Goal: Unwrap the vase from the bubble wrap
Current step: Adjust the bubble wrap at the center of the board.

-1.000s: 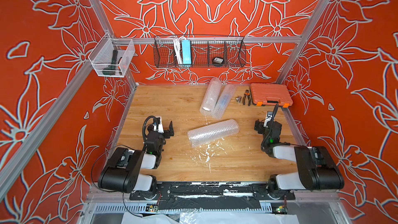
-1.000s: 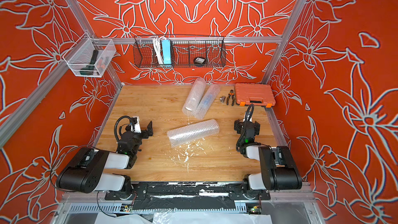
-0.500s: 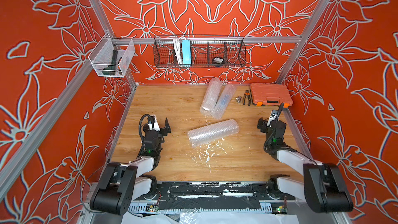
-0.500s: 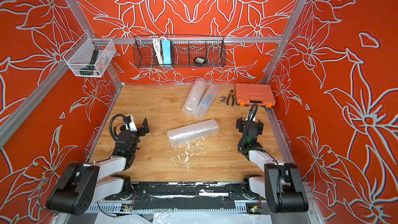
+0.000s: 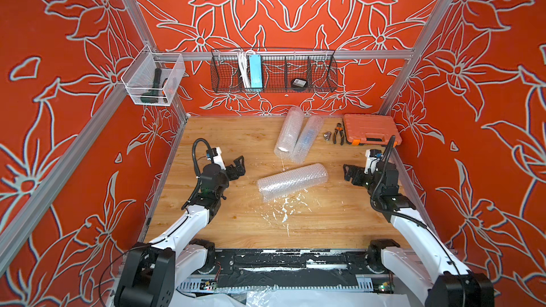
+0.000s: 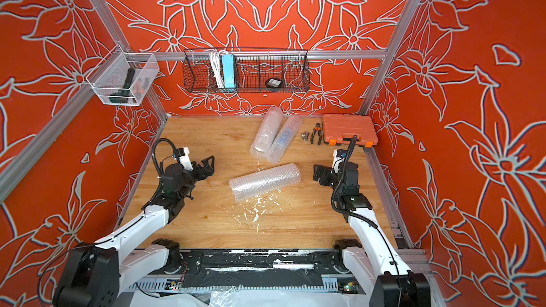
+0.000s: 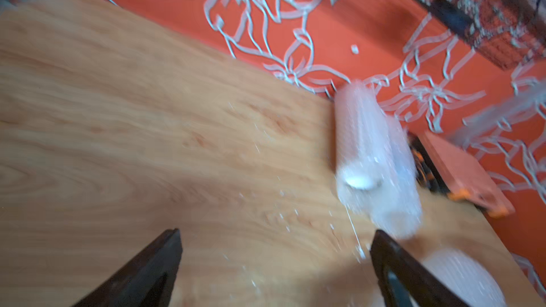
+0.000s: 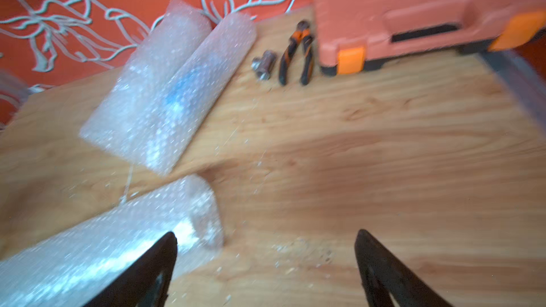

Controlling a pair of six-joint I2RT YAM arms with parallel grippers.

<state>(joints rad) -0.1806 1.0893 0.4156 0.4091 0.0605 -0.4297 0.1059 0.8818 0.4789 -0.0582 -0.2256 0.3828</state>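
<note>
The middle bubble wrap roll lies crosswise and its ends [image 5: 321, 173] face my grippers, so my left gripper should turn the roll's near end [image 5: 265, 189] toward my base before unwrapping.
A roll of bubble wrap [image 5: 292, 181] [image 6: 265, 181] lies across the middle of the wooden table [image 5: 236, 231]. Two more bubble wrap rolls [image 5: 288, 132] [image 5: 307, 140] lie side by side at the back; the right-hand one shows a blue shape inside [image 8: 177, 95]. The vase is hidden. My left gripper [image 5: 240, 167] [image 7: 274, 231] hangs open to the left of the middle roll, clear of it. To the right of that roll, my right gripper [image 5: 348, 174] [image 8: 266, 232] is open too, with the roll's end [image 8: 204, 217] just beside one finger.
An orange tool case [image 5: 370, 132] sits at the back right with pliers [image 5: 338, 137] and a small metal piece [image 5: 326, 135] beside it. A wire basket [image 5: 273, 73] and a clear bin [image 5: 153, 84] hang on the walls. White flecks [image 5: 280, 211] dot the table.
Both arms have unfolded from their low rest pose and stretched forward, and both grippers now point forward and down at the bare table on either side of the middle roll. The rolls have not moved.
</note>
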